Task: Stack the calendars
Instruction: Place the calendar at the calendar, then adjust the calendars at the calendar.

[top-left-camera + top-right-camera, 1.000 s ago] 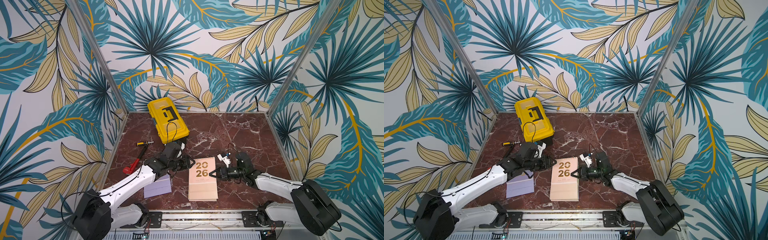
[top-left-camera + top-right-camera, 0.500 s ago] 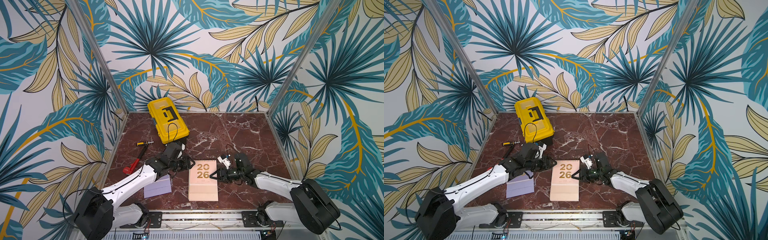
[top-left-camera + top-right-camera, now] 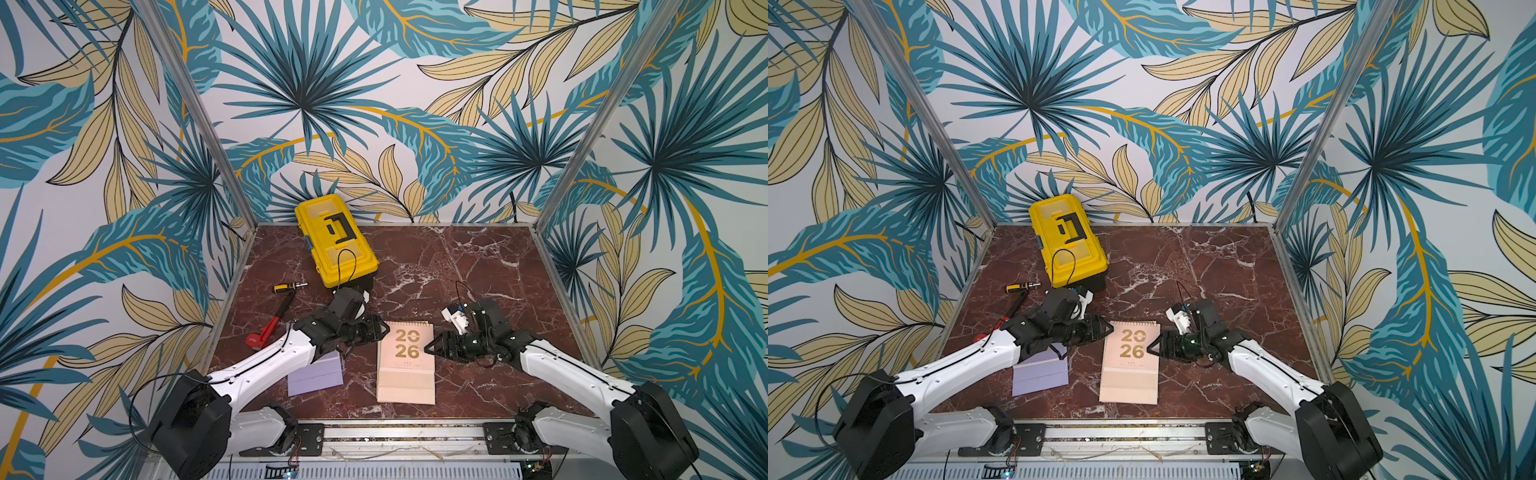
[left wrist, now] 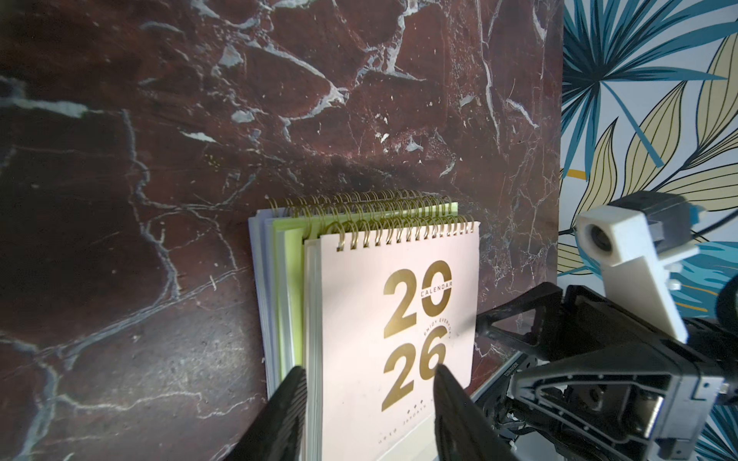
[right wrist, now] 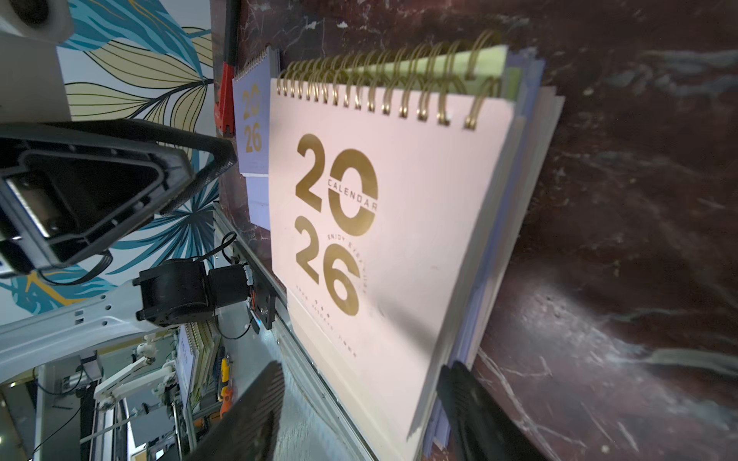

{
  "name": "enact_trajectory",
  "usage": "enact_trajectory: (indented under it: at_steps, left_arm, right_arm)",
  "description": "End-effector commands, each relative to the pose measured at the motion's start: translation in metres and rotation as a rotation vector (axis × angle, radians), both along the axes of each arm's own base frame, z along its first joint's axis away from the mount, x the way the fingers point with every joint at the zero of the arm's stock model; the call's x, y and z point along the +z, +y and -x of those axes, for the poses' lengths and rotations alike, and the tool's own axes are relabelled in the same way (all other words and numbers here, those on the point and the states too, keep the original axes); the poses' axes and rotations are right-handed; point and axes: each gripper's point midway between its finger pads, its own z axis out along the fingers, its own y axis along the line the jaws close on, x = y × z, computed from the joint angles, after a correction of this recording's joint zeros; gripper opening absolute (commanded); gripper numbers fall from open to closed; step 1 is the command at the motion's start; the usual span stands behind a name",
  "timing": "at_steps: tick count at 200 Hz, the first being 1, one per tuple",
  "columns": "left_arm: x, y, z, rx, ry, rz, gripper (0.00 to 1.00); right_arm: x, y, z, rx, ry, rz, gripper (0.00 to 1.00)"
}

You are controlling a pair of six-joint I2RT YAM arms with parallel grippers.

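Lime green and lilac edges [image 4: 276, 250] stick out past the peach top calendar, so my left gripper should move back, shut its fingers and push the stack's side [image 4: 285, 334] even.
Several calendars lie in a stack [image 3: 406, 376] at the front middle of the marble floor, gold "2026" on the pale peach top cover. Lime green [image 4: 293, 255] and lilac [image 5: 531, 76] edges show beneath it. One lilac calendar [image 3: 316, 374] lies apart to the left, partly under my left arm. My left gripper [image 3: 383, 331] is at the stack's left edge near the spirals, open, its fingers [image 4: 293, 403] straddling the top calendar's edge. My right gripper [image 3: 429, 351] stands open at the right edge, one finger [image 5: 471, 403] by the lilac pages.
A yellow toolbox [image 3: 336, 241] stands at the back left, just behind my left wrist. A screwdriver [image 3: 289, 286] and a red-headed wrench [image 3: 266, 328] lie by the left wall. Metal rails edge the floor on all sides.
My right gripper has opened and let go of the peach calendar, which now rests flat on the stack. The left gripper has widened slightly and stayed at the stack's edge.
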Motion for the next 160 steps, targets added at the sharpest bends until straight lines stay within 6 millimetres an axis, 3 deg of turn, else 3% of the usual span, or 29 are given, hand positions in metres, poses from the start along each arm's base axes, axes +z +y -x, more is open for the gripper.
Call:
enact_trajectory:
  at_steps: [1,19,47,88,126,160]
  left_arm:
    - [-0.012,0.002,0.000,0.005,0.013,-0.007,0.53]
    - [-0.018,0.003,0.002,0.008,0.028,-0.016,0.53]
    - [-0.027,0.010,0.005,0.028,0.042,-0.034,0.53]
    - [-0.036,0.016,0.010,0.040,0.061,-0.048,0.53]
    - [-0.040,0.018,0.013,0.042,0.070,-0.054,0.53]
    - [-0.048,0.025,0.017,0.070,0.089,-0.067,0.50]
  right_arm:
    - [-0.010,-0.018,0.005,-0.038,0.010,0.116,0.66]
    - [-0.012,-0.026,0.003,-0.083,0.009,0.155,0.65]
    - [-0.014,-0.045,0.003,-0.162,0.004,0.244,0.56]
    - [-0.025,-0.065,0.007,-0.233,0.021,0.359,0.26]
    - [-0.027,-0.068,0.003,-0.250,0.021,0.415,0.00]
    - [-0.028,-0.070,-0.002,-0.277,0.021,0.501,0.00]
